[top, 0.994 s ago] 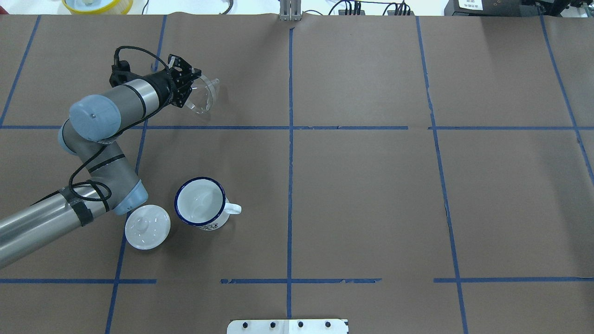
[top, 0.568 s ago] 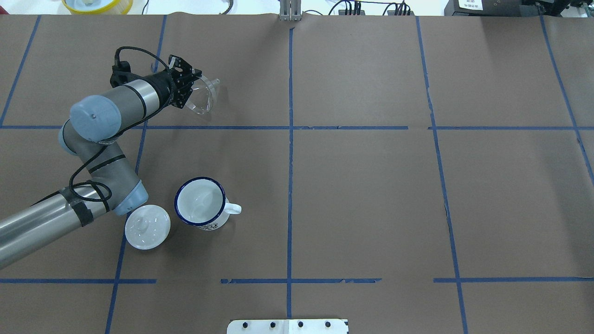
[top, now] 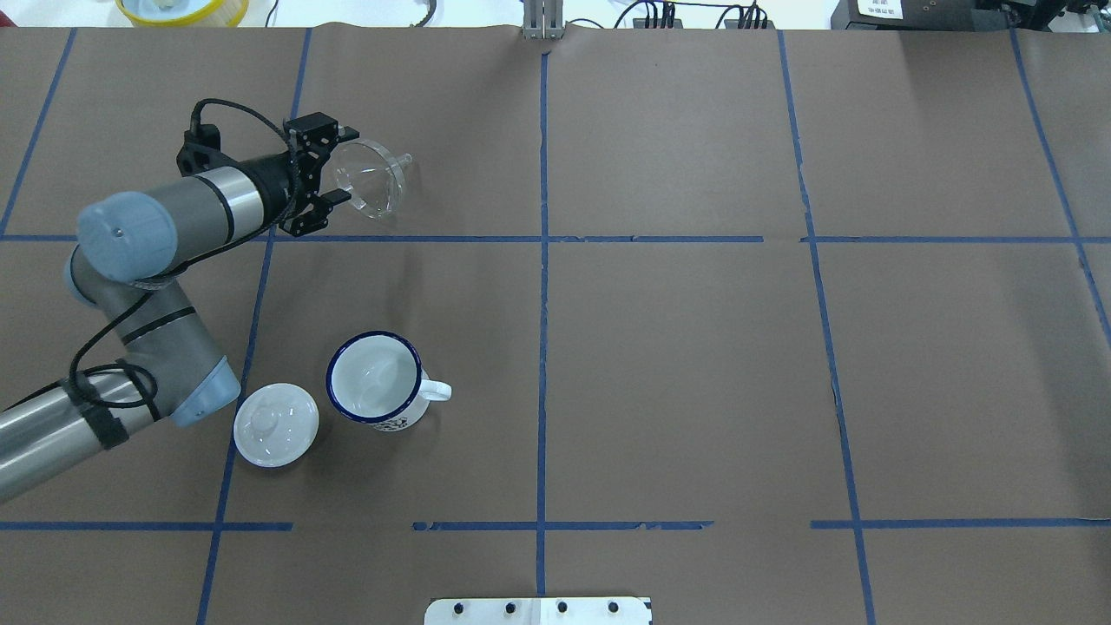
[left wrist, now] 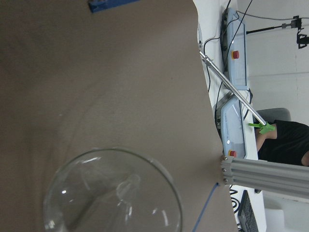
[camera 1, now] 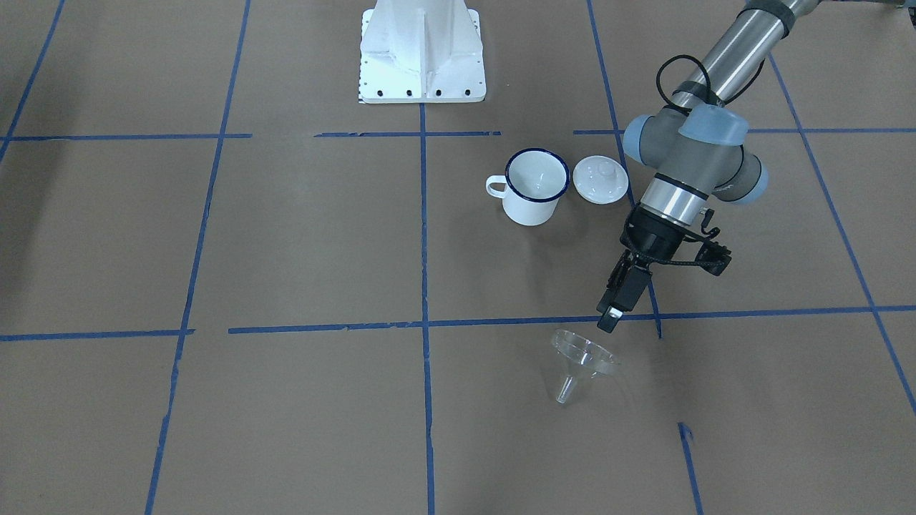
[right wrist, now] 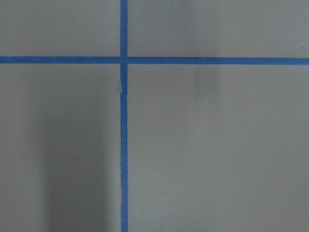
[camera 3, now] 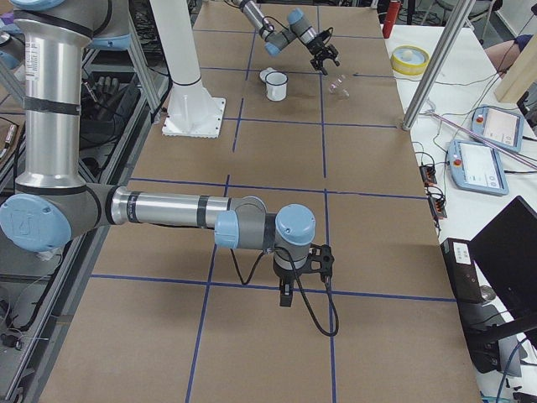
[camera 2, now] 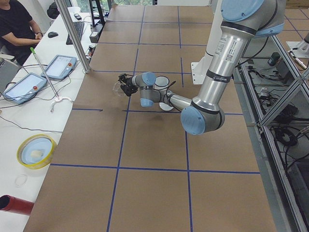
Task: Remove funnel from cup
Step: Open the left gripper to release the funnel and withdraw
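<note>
I expect the white lid (camera 1: 601, 179) to rest across the cup's opening (camera 1: 538, 175) when I lower it there, since the lid is about as wide as that opening.
The clear funnel (top: 373, 178) lies on its side on the brown paper at the far left, spout pointing right; it also shows in the front view (camera 1: 581, 361) and fills the bottom of the left wrist view (left wrist: 111, 193). My left gripper (top: 344, 165) is open, its jaws spread just left of the funnel's rim and apart from it (camera 1: 610, 316). The white cup (top: 375, 378) with a dark blue rim stands upright and empty nearer the robot. My right gripper (camera 3: 285, 294) shows only in the exterior right view, high above bare paper.
A white domed lid (top: 276, 424) with a knob lies just left of the cup, under my left arm's elbow (top: 187, 382). Blue tape lines grid the paper. A white robot base (camera 1: 422, 54) stands at the near edge. A yellow bowl (top: 182, 9) sits beyond the far edge.
My left gripper has opened and let go of the funnel's rim, and the arm has drawn back to the left. The funnel stays lying on the paper. Cup and lid have not moved.
</note>
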Tool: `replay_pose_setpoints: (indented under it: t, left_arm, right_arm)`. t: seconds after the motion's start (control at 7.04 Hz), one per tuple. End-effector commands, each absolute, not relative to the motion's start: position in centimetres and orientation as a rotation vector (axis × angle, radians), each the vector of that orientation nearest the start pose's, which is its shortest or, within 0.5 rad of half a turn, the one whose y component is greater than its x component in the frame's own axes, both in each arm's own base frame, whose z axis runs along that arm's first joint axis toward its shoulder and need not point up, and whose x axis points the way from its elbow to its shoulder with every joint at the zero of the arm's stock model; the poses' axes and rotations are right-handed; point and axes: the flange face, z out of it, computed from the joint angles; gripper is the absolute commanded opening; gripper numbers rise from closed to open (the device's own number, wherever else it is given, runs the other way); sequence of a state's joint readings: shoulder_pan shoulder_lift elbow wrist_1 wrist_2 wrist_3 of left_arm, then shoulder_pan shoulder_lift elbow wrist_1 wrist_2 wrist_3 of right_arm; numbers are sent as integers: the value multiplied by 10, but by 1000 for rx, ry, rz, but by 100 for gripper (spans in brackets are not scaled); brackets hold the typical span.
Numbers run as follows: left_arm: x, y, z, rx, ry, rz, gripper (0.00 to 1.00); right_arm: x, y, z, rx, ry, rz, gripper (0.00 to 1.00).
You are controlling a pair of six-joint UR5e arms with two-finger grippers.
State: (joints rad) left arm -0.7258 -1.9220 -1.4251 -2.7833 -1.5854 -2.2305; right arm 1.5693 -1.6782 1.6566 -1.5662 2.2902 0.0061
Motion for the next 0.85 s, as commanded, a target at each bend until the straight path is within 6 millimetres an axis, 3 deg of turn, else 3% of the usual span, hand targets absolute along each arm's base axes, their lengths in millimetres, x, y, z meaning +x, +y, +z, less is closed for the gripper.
replay_pose_setpoints:
  t: [0.0, 0.43, 0.57, 0.71]
  left_arm:
    - [365, -485, 393, -35, 1354, -1042, 91]
    - [353, -459, 367, -85, 979, -936, 90]
    - [359, -448, 369, -94, 881, -892, 90]
    - [359, -430, 354, -129, 853, -840, 89]
  right_arm:
    - [67, -445, 670, -19, -719, 10, 100]
    - [67, -445, 670, -19, -719, 10, 100]
    - [67, -445, 670, -19, -719, 10, 100]
    - [67, -445, 670, -19, -719, 10, 100]
